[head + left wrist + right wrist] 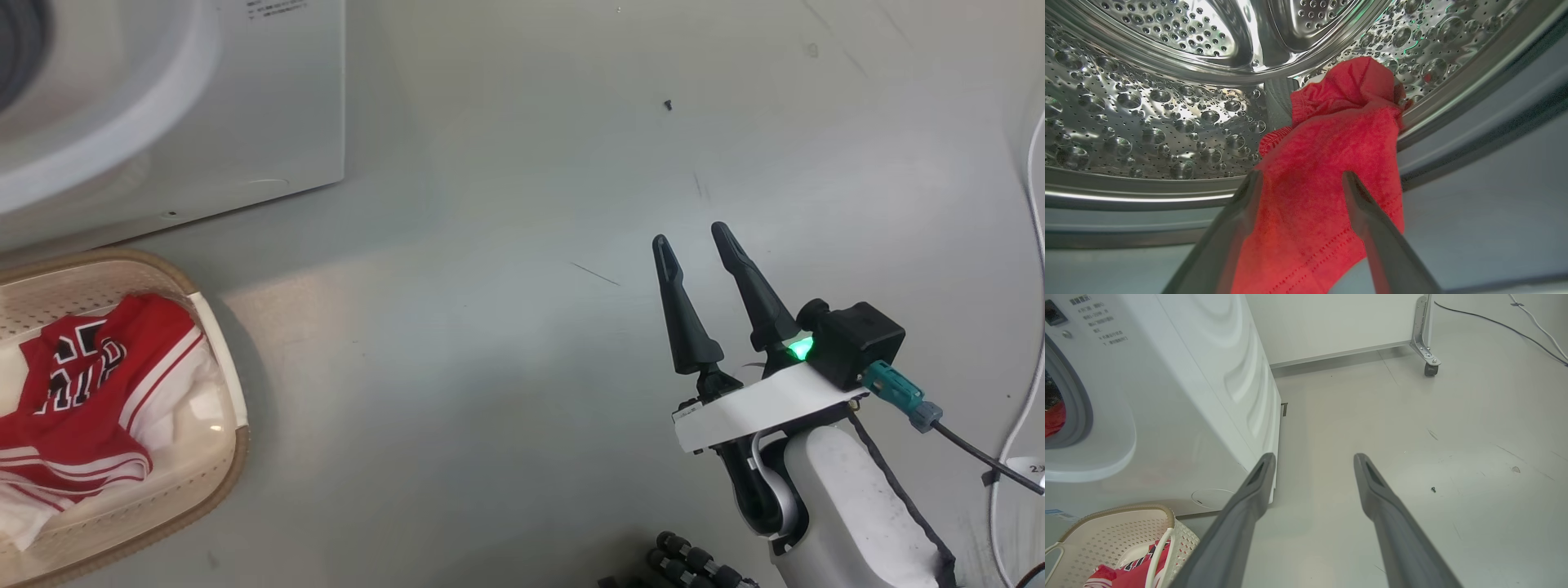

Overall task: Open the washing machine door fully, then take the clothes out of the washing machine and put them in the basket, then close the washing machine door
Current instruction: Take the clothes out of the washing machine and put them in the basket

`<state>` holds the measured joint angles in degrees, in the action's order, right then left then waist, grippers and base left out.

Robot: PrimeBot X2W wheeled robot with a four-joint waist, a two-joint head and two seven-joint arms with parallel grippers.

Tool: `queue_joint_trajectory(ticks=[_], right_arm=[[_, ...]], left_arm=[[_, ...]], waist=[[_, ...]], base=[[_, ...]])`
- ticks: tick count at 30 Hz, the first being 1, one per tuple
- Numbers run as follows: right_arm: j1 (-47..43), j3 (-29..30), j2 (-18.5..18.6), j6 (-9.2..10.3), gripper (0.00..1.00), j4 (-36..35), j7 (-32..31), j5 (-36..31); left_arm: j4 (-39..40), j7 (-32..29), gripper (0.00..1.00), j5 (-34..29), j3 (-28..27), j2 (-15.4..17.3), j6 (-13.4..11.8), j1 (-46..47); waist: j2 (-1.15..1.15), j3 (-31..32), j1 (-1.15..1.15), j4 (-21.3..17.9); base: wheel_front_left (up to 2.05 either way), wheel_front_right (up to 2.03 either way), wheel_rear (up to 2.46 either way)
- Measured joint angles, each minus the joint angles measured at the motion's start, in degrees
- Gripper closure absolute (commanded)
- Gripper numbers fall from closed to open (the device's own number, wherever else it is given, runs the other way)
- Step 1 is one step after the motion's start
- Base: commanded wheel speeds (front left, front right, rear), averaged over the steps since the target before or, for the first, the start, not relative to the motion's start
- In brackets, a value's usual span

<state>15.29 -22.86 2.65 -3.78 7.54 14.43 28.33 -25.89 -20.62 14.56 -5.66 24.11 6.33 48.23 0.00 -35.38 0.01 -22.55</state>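
Note:
The red piece of clothes [1334, 161] has shiny steel [1184, 125] showing around it, so I expect the drum to be empty when I pull the red piece of clothes out.
My left gripper [1302, 174] is open at the mouth of the washing machine's steel drum [1147, 114]. Its two fingers straddle a red piece of clothes [1331, 134] that lies over the drum lip. A red jersey with white trim [90, 384] lies in the cream basket [237, 457] on the floor in front of the washing machine [245, 122]. My right gripper [690, 235] hangs open and empty over the bare floor, to the right of the machine. The right wrist view shows the machine's side [1180, 396], the basket [1118, 535] and red cloth [1053, 418] in the opening. The washing machine door is out of view.
A small dark screw [668, 104] lies on the grey floor beyond my right gripper. White cables [1033, 245] run along the right edge. A white panel on a caster [1427, 367] stands behind the machine.

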Motion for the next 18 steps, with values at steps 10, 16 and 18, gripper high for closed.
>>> queue_joint_trajectory(ticks=[10,16,18], right_arm=[[0.48,-0.65,-0.11,1.00,0.00,-0.49,0.00,0.57],[0.51,-0.79,-0.11,1.51,0.00,-0.59,0.00,0.57],[0.52,-0.94,-0.11,1.52,0.00,-0.62,0.00,0.57]], left_arm=[[-6.00,-3.72,0.00,-0.04,-0.08,1.47,-0.56,5.25],[-8.38,-4.63,0.00,-0.07,0.08,1.40,-1.07,7.57],[-9.11,-5.09,0.00,-0.33,0.26,1.41,-1.49,8.30]], waist=[[0.00,-1.20,0.00,-3.27],[0.00,-1.57,-0.01,-3.60],[0.00,-1.72,-0.01,-3.62]], base=[[0.00,0.00,0.00],[0.00,0.00,0.00],[0.00,0.00,0.00]])
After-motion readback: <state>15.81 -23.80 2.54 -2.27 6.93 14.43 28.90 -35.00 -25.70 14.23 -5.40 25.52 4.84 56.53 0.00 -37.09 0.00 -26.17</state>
